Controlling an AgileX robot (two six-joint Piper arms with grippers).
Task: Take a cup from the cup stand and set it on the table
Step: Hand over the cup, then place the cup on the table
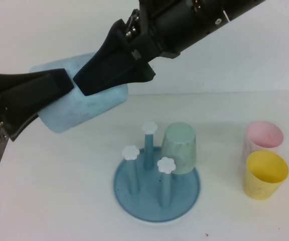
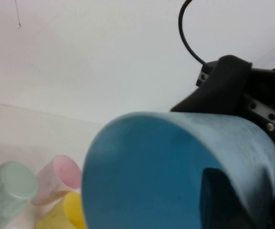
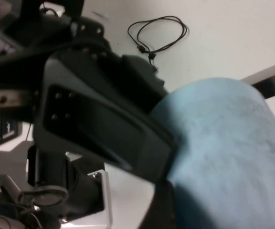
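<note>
The light blue cup is held by both my grippers, its rim (image 1: 49,122) by my left gripper, so next my right gripper opens and moves away before the cup goes down (image 1: 77,181).
The light blue cup (image 1: 82,108) hangs on its side in the air above the table's (image 1: 54,201) far left, off the cup stand (image 1: 144,201). My right gripper (image 1: 97,90) reaches in from the upper right and is open around the cup's body (image 3: 223,152). My left gripper (image 1: 59,90) comes from the left and is shut on the cup's rim. In the left wrist view one finger (image 2: 218,200) lies inside the cup's mouth (image 2: 147,181), against the wall. The stand's round blue tray carries three pegs with white flower caps (image 1: 130,152).
A pale green cup (image 1: 180,148) sits upside down on the stand's right side. A pink cup (image 1: 263,136) and a yellow cup (image 1: 266,173) stand upright at the right of the table. The table's left edge runs past the left arm.
</note>
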